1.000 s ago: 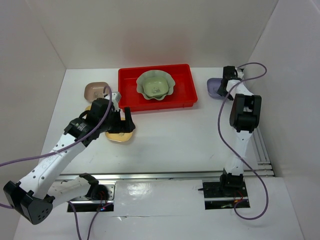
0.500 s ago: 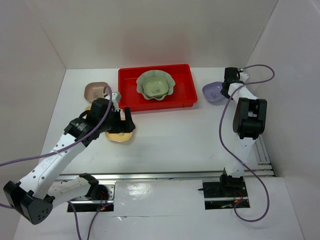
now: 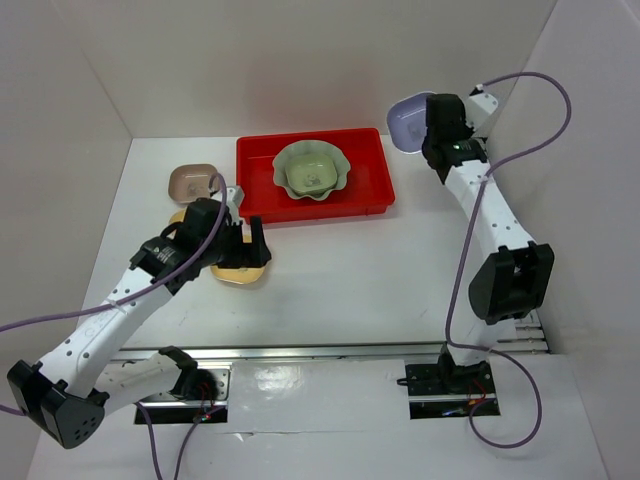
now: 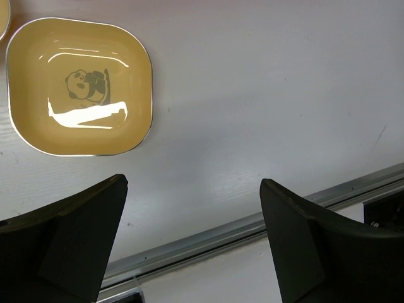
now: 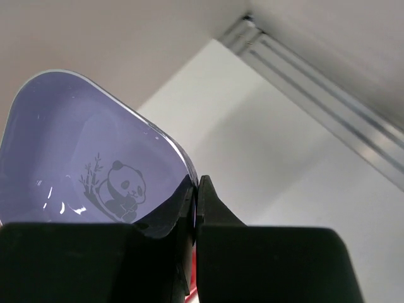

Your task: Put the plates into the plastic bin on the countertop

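My right gripper should move next toward the uncovered small green plate [image 3: 312,173] until the plates nest, because it is holding the lavender panda plate [image 3: 408,122] face up by its rim.
The red plastic bin [image 3: 256,203] stands at the back of the white countertop [image 3: 350,270]. In it lies the large pale green scalloped plate [image 3: 338,170], with a small green plate [image 3: 308,175] nested inside. My right gripper [image 3: 428,128] [image 5: 197,188] is shut on the rim of a lavender panda plate [image 3: 407,118] [image 5: 82,145], held in the air to the right of the bin. My left gripper [image 3: 243,247] [image 4: 193,183] hangs open over a yellow plate [image 3: 238,272] [image 4: 81,85], with nothing between its fingers. A brownish-pink plate [image 3: 192,182] sits left of the bin.
White walls close in the left, back and right sides. A metal rail [image 3: 330,350] [image 4: 240,230] runs along the near edge. Part of another yellow plate [image 3: 177,217] peeks out behind the left arm. A purple cable [image 3: 520,100] loops above the right arm.
My right gripper closed on the lavender plate's rim and lifted it off the countertop, swinging it up and toward the back. The left arm has stayed where it was.
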You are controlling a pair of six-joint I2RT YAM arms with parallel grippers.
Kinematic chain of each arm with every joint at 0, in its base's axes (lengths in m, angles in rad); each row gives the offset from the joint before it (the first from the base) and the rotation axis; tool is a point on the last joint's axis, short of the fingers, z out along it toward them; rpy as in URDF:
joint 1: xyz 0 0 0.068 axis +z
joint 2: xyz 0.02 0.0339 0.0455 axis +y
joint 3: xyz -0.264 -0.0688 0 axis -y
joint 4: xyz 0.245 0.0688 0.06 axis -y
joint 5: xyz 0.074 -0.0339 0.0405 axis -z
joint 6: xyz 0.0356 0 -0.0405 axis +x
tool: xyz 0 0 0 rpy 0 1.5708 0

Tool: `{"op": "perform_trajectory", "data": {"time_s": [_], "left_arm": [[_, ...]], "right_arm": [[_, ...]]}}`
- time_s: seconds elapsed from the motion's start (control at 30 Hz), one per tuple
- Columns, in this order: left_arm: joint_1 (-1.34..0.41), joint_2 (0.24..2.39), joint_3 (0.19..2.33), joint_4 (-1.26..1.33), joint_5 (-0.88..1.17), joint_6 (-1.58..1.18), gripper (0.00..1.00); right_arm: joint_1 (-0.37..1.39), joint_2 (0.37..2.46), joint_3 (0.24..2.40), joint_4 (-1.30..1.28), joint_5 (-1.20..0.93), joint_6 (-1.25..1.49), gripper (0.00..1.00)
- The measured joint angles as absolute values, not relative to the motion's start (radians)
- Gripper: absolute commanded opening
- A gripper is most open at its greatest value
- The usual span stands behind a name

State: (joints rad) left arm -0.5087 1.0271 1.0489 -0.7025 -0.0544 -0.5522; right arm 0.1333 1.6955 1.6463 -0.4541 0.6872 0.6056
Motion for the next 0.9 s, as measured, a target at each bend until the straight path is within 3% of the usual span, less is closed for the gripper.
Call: {"op": "perform_trajectory", "data": {"time_s": [0.27, 0.5, 0.63, 0.9], "left_arm": [[-0.513, 1.011, 1.049, -0.707, -0.138, -0.583, 1.00], [-0.513, 0.972, 1.049, -0.715, -0.212, -0.611, 1.00], [-0.513, 0.979, 1.049, -0.727, -0.224, -0.611, 1.00], [-0.513, 0.978, 1.049, -0.736, -0.226, -0.611, 1.00]], "right_arm": [[0.364, 1.745, 1.697, -0.442, 0.675, 0.646, 0.00], [0.533, 2.007, 1.885, -0.485, 0.703, 0.802, 0.00], [0.562, 2.152, 2.031, -0.558, 0.733, 0.887, 0.00], [0.562, 2.235, 2.073, -0.630, 0.774, 1.028, 0.00]]}}
